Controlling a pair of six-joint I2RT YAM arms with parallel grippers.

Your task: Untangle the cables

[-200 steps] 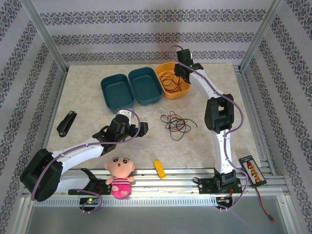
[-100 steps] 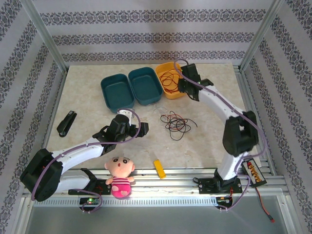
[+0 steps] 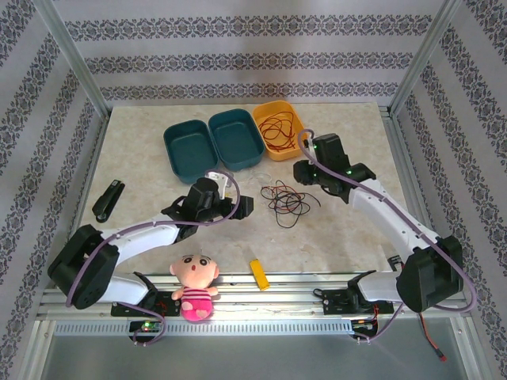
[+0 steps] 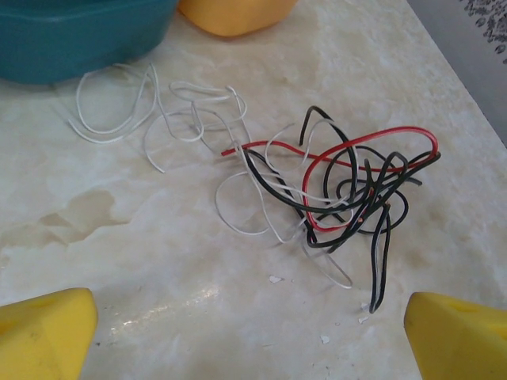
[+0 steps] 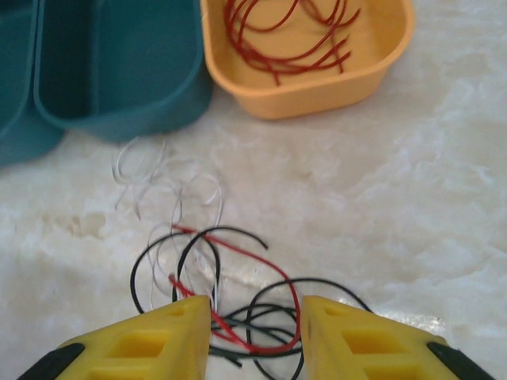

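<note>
The red wire rests on top of the black wires with its ends loose, so I expect it to come free by itself when the robot lifts it.
The cables lie as a loose tangle of red, black and white wires on the marble table. In the left wrist view the tangle sits ahead and to the right, with white strands trailing left. My left gripper rests just left of it, wide open and empty. My right gripper hovers at the tangle's far right. Its yellow fingers stand apart, the wires visible on the table through the gap. Red cables lie in a yellow bin.
Two teal bins stand next to the yellow bin at the back. A black stapler lies at the left. A doll, a yellow block and a charger line the near edge.
My right arm has swung from over the yellow bin toward the tangle. The left gripper has edged closer to the tangle.
</note>
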